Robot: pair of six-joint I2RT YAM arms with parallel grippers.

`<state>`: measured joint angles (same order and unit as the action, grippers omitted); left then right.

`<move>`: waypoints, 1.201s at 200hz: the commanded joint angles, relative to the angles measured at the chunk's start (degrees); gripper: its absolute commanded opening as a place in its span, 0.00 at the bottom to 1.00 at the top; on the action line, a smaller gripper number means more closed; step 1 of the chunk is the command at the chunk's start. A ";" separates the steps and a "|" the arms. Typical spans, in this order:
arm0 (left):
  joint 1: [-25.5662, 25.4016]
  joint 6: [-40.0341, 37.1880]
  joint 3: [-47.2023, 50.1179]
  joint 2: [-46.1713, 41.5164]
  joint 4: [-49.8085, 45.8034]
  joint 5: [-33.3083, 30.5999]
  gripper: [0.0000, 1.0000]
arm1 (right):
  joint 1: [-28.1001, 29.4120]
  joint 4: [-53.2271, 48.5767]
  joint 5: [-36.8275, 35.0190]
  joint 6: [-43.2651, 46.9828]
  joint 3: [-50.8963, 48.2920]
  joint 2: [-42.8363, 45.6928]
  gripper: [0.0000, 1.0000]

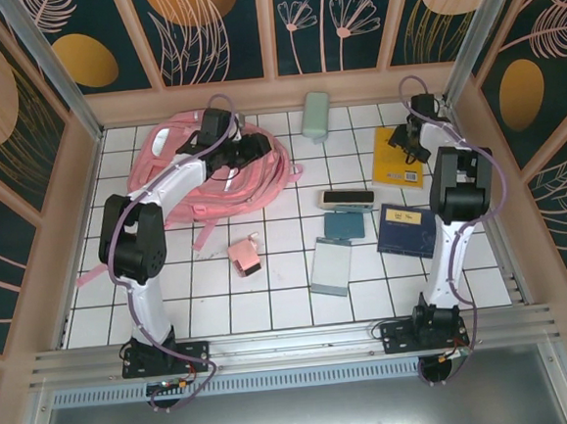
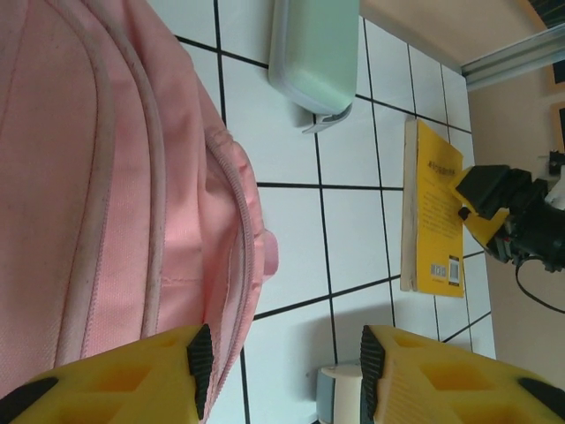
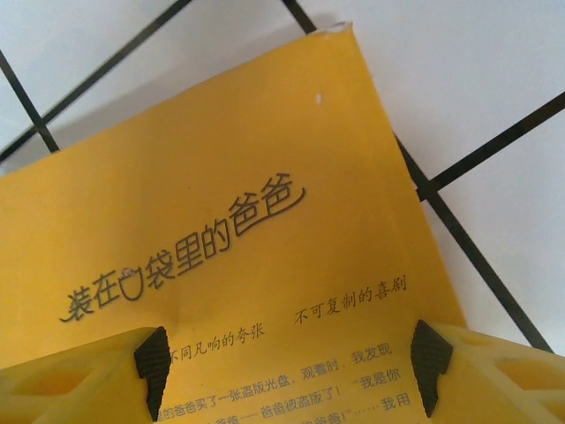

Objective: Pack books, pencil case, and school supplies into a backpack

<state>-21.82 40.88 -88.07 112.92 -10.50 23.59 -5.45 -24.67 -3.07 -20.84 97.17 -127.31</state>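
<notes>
Next, my right gripper slides the yellow book (image 1: pixel 389 167) over to my left gripper at the backpack's edge (image 1: pixel 285 171), because the book is lying flat, far from the pink backpack.
The pink backpack (image 1: pixel 212 173) lies at the back left. My left gripper (image 1: pixel 254 147) hovers at its right edge, jaws open. In the left wrist view the backpack's (image 2: pixel 106 177) zip seam lies below the pads of the left gripper (image 2: pixel 282 371), untouched, and bare tile shows between the pads. The yellow book (image 1: pixel 397 157) lies flat at the back right. My right gripper (image 1: pixel 411 143) stands open low over its cover (image 3: pixel 265 177), the right gripper's (image 3: pixel 287 367) pads apart above the print. A navy book (image 1: pixel 406 230) with a pale label lies nearer.
A mint-green case (image 1: pixel 315 113) sits at the back centre. A black-and-cream box (image 1: pixel 347 199), teal pad (image 1: pixel 343 225), grey-blue box (image 1: pixel 332 266) and pink box (image 1: pixel 245 255) lie mid-table. Walls enclose the table on three sides.
</notes>
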 commanded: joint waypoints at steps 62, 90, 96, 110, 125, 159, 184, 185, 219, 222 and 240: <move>-1.15 0.82 -4.80 5.54 0.98 2.53 0.51 | 12.70 -7.03 4.97 -3.41 -2.90 -0.75 0.73; -2.49 0.86 -8.28 8.57 0.66 3.01 0.51 | 15.86 -5.66 8.47 -6.15 -2.82 -0.64 0.73; -2.81 1.01 -9.23 9.35 0.53 3.20 0.51 | 16.59 -5.63 8.73 -6.61 -2.41 -0.88 0.73; -3.51 1.01 -11.40 11.27 0.09 3.59 0.51 | 18.42 -5.89 9.60 -7.31 -1.41 -1.52 0.73; -4.29 0.74 -13.77 13.24 -0.26 4.01 0.51 | 20.09 -6.25 9.29 -7.55 -0.43 -1.50 0.72; -6.13 0.35 -18.55 18.04 0.69 4.91 0.49 | 20.19 -4.34 8.63 -7.81 -1.24 2.07 0.73; -7.21 -0.07 -22.17 21.81 2.18 4.60 0.48 | 19.11 -1.60 8.00 -8.80 -4.45 7.05 0.74; -7.24 -0.09 -22.33 22.03 2.25 4.52 0.48 | 19.05 -1.47 8.00 -8.88 -4.66 7.19 0.74; -8.22 -0.78 -26.96 27.25 1.71 3.15 0.48 | 16.69 2.62 9.07 -11.88 -12.22 13.24 0.75; -8.28 -0.85 -27.04 27.56 1.75 3.11 0.48 | 16.45 3.15 9.19 -12.14 -13.06 13.63 0.75; -8.71 -1.35 -27.79 29.17 1.38 1.76 0.49 | 15.14 6.44 11.96 -13.28 -17.73 14.86 0.75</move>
<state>-29.95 41.17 -113.43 139.31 -9.34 26.94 11.57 -23.07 5.50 -31.00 84.62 -116.25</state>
